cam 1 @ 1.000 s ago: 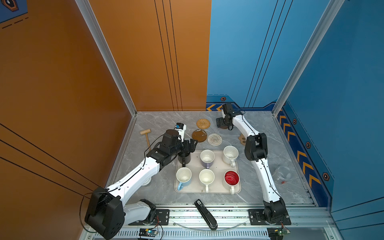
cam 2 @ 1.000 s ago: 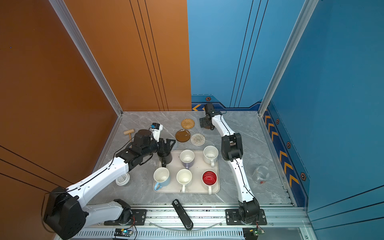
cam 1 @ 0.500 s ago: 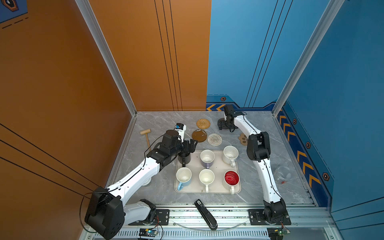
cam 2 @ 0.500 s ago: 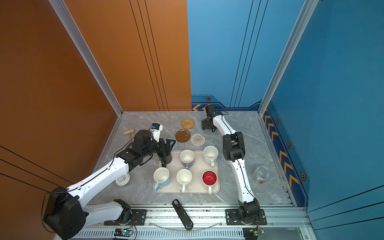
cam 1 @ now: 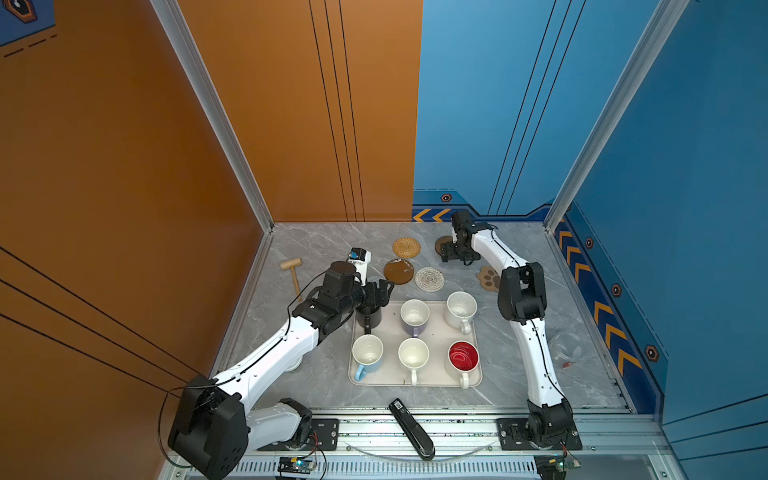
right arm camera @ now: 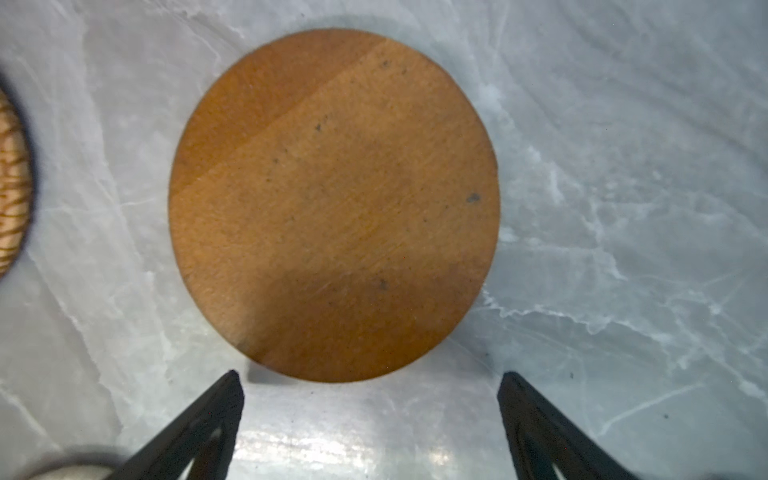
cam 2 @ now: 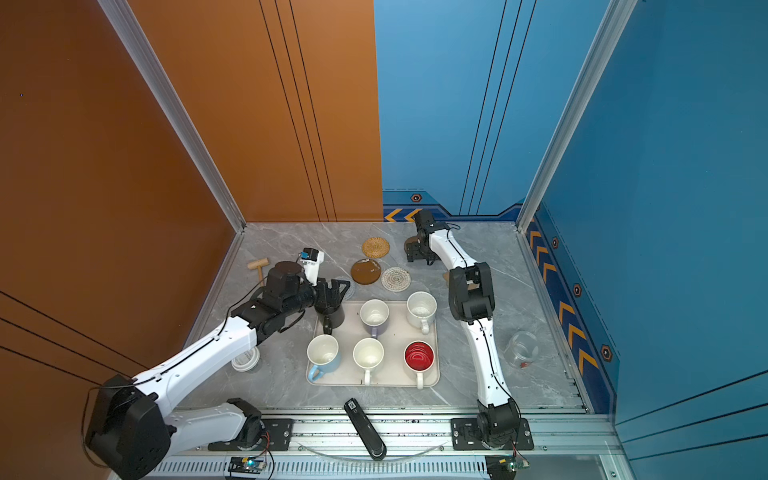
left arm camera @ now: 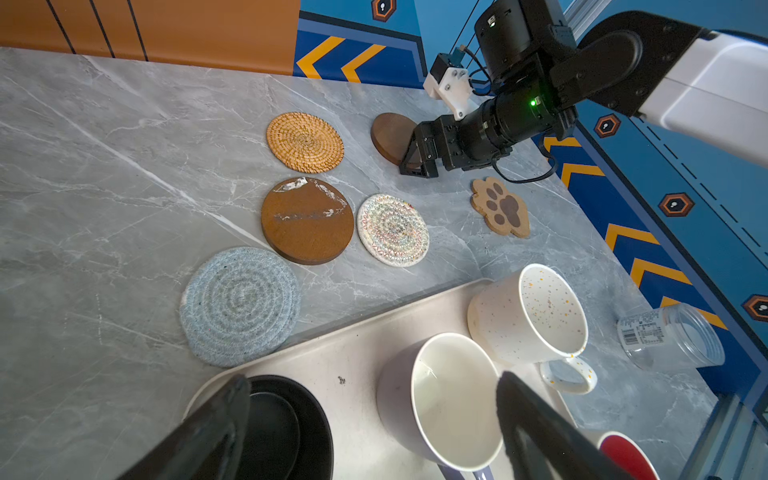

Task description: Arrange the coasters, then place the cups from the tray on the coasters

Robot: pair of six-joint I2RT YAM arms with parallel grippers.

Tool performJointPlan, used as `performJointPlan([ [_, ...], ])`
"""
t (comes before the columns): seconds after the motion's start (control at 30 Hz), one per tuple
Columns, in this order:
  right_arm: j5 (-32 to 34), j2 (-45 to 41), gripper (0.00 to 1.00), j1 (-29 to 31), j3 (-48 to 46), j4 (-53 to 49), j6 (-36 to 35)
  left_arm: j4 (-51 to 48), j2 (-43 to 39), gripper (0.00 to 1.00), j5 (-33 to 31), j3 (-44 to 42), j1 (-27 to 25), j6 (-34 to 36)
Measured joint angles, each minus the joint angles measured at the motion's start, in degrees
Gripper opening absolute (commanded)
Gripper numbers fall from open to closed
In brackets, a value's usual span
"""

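Next, I reach over the dark brown disc, which lies too far back, its near edge [right arm camera: 336, 372] facing my right gripper, and pull its far edge [right arm camera: 336, 38] toward the tray.
The cream tray [cam 1: 432, 332] holds the black [cam 1: 371, 318], lavender [cam 1: 414, 316], speckled [cam 1: 460, 306], light blue [cam 1: 367, 353], white [cam 1: 413, 354] and red-lined [cam 1: 463, 356] cups. Behind it lie the coasters: rattan [cam 1: 406, 247], brown [cam 1: 398, 271], white crocheted [cam 1: 429, 278], paw [cam 1: 489, 278], grey [left arm camera: 241, 305] and a dark brown disc [right arm camera: 332, 203]. My left gripper [left arm camera: 372, 384] hangs open over the tray's far left corner, between the black and lavender cups. My right gripper [right arm camera: 370, 378] stands open low over the table, just short of the dark brown disc [cam 1: 440, 244].
A wooden mallet [cam 1: 293, 270] lies at the far left. A clear glass jar [cam 1: 566, 345] stands upright at the right. A white lid [cam 2: 246, 358] sits under the left arm. A black device [cam 1: 411, 428] rests on the front rail. Walls close three sides.
My right gripper has drawn back a little from the dark brown disc, toward the front, and the disc lies free on the table. The left arm has not moved.
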Motion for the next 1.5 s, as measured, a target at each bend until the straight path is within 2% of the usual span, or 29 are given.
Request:
performJointPlan([
  [0.43,-5.4,3.3,1.0,0.0,14.4,9.6,3.0,0.2,0.8,0.93,0.0,0.0,0.4,-0.4],
  [0.73,-7.9,11.3,1.0,-0.7,14.6,16.6,4.8,0.2,4.2,0.93,0.0,0.1,0.5,-0.9],
  [1.03,-9.0,11.7,1.0,-2.0,15.4,20.9,5.8,0.3,7.9,0.91,0.5,2.0,0.5,-1.3],
  [1.5,-11.5,15.8,1.0,-2.3,18.3,23.4,6.0,1.1,8.3,0.91,1.4,2.4,0.5,-1.5],
])
